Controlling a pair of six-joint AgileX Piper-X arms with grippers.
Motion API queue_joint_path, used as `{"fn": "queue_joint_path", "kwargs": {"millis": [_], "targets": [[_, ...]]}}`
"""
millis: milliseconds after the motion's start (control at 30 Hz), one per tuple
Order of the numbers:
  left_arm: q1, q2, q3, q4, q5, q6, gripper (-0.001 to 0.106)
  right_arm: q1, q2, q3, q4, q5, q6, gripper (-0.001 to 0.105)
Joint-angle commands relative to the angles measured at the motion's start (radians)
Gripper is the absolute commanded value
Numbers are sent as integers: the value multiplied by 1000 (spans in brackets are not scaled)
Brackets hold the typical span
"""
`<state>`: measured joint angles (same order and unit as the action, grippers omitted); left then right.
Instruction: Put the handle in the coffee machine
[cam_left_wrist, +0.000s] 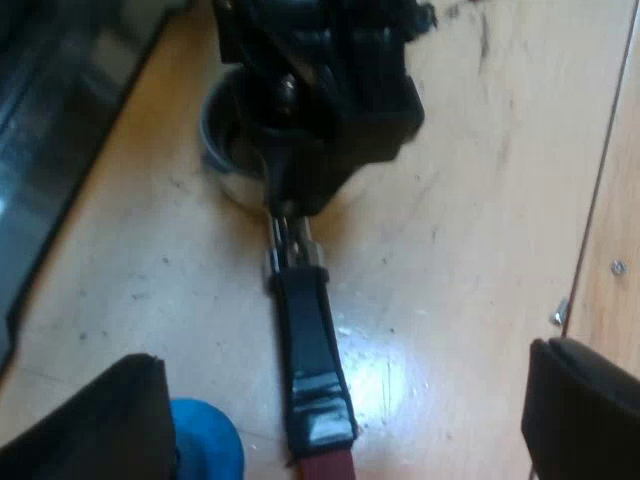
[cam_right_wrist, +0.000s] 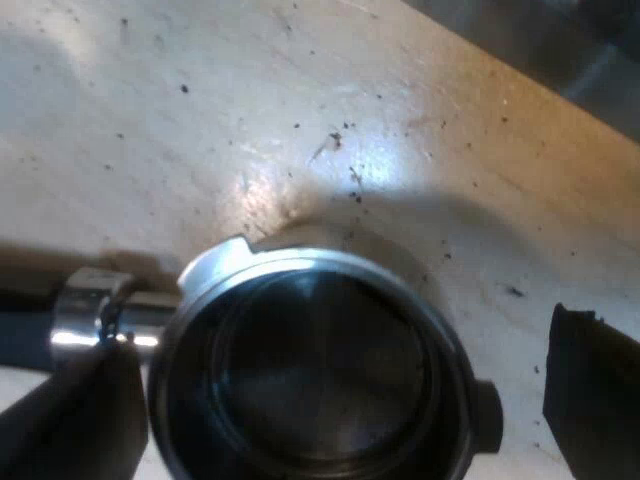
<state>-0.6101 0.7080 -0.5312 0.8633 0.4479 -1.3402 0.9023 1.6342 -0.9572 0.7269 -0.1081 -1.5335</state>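
I expect the handle (cam_left_wrist: 315, 360) to swing sideways and stay held in the machine when I push the handle's red end, because a lug sticks out from the basket's rim (cam_left_wrist: 213, 162).
The metal holder lies flat on the wooden tabletop (cam_left_wrist: 450, 230). Its dark handle (cam_left_wrist: 312, 350) runs from the basket (cam_left_wrist: 228, 160) back to a red end (cam_left_wrist: 322, 466) between my left fingers. My left gripper (cam_left_wrist: 345, 385) is open, hovering over the handle's red end without touching it. My right gripper (cam_left_wrist: 300, 150) hangs over the basket. From its own camera I look straight down into the empty basket (cam_right_wrist: 310, 370), and the shiny neck (cam_right_wrist: 100, 318) leads off to the handle. The right gripper (cam_right_wrist: 335, 375) is open, one finger on each side of the basket.
A blue tamper (cam_left_wrist: 208, 445) stands beside one left finger (cam_left_wrist: 100, 425). A dark metal body, probably the machine (cam_left_wrist: 50, 150), borders the table near the basket. A seam with a screw (cam_left_wrist: 618, 267) crosses the wood. Coffee specks (cam_right_wrist: 345, 150) dot the surface.
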Motion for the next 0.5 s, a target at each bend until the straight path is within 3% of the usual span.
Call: {"fn": "queue_joint_path", "kwargs": {"millis": [33, 300, 400, 467, 500], "targets": [[-3, 0, 2, -1, 16, -15, 74, -2, 2, -9, -22, -8, -20, 82], [-3, 0, 2, -1, 16, -15, 74, -2, 27, -9, -34, -17, -22, 81], [-3, 0, 2, -1, 16, -15, 74, -2, 27, -9, -34, -17, -22, 73], [-3, 0, 2, -1, 16, -11, 74, -2, 27, -9, -30, -17, -22, 64], [-3, 0, 2, -1, 16, -5, 74, -2, 27, -9, -25, -17, -18, 55]]}}
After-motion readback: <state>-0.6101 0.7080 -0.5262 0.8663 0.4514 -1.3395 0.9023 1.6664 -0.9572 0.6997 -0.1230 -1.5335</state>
